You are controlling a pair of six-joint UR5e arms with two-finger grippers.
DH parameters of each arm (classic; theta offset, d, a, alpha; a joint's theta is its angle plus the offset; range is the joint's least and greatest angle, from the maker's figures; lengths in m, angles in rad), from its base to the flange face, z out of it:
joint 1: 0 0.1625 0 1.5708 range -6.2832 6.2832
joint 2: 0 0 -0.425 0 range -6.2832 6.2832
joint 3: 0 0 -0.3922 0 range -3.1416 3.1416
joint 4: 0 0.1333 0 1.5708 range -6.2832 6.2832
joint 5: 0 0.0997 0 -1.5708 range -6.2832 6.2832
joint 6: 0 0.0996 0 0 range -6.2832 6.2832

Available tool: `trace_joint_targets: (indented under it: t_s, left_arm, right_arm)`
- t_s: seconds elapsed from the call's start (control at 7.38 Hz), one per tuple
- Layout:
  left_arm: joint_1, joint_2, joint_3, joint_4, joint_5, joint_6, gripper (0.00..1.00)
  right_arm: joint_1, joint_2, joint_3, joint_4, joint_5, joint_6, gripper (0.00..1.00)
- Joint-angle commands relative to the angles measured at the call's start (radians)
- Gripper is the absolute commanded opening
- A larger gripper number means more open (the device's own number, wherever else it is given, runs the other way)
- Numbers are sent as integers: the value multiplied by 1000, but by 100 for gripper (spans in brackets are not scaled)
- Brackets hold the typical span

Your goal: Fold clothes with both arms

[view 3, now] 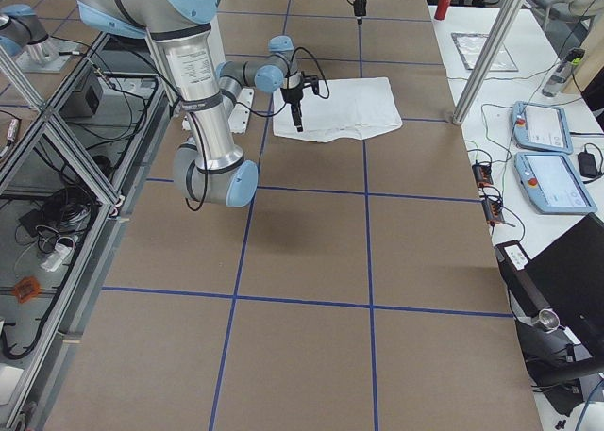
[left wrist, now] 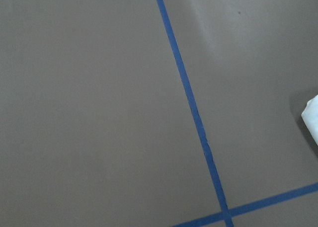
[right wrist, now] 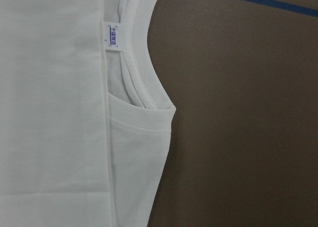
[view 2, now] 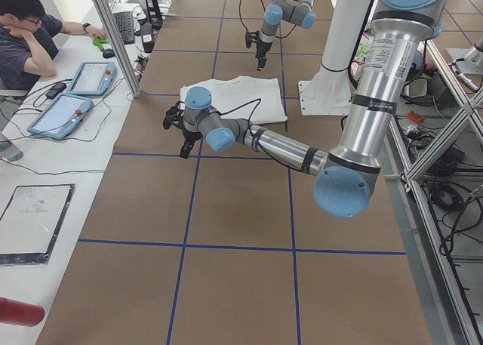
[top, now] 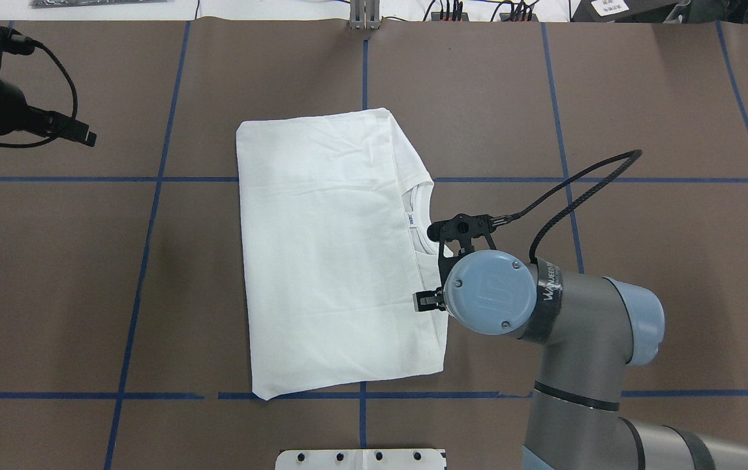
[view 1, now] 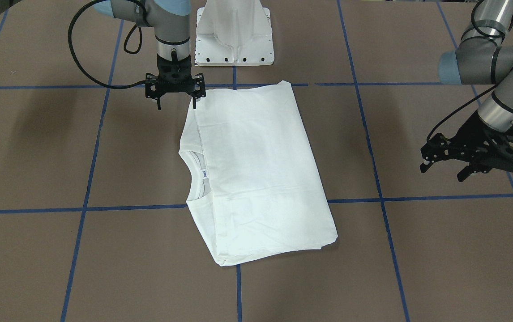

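Note:
The shirt will fold over at the neckline, with its label hidden, when the robot carries the corners across, because the neckline is halfway along the white shirt's side.
The clothes are one white shirt, folded into a long rectangle in the middle of the table. Its round neckline and small blue-printed label lie on the side towards the robot's right. No black print shows. My right gripper hangs open over the shirt's corner nearest the robot base, one fingertip above the cloth edge, nothing held. Its wrist hides part of that edge from overhead. My left gripper hovers open and empty well off the shirt's other side. Only a shirt corner shows in the left wrist view.
The white pedestal base stands just behind the shirt. Blue tape lines divide the brown tabletop into squares. A person sits at a side desk with two tablets beyond the table's far edge.

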Motion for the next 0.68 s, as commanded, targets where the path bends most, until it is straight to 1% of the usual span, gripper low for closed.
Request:
trace_joint_targets:
  t_s: [0.0,0.14,0.27,0.41,0.54]
  left_arm:
    - [147,134,-235,-4,-11,-271,100]
    - [231,144,-298,-6,3,-423,100]
    - [358,142,-335,-6,122,-578,100]
    - [484,135,-343,-7,243,-725,100]
    - [592,100,-336,-15,346,-869,100]
  right_arm:
    - [-1,-157,2,318,4,81,100]
    - [-1,-171,2,337,1,83,100]
    - [-1,-168,2,338,2,83,100]
    - [-3,-164,2,335,2,83,100]
    - [-3,-164,0,333,2,83,100]
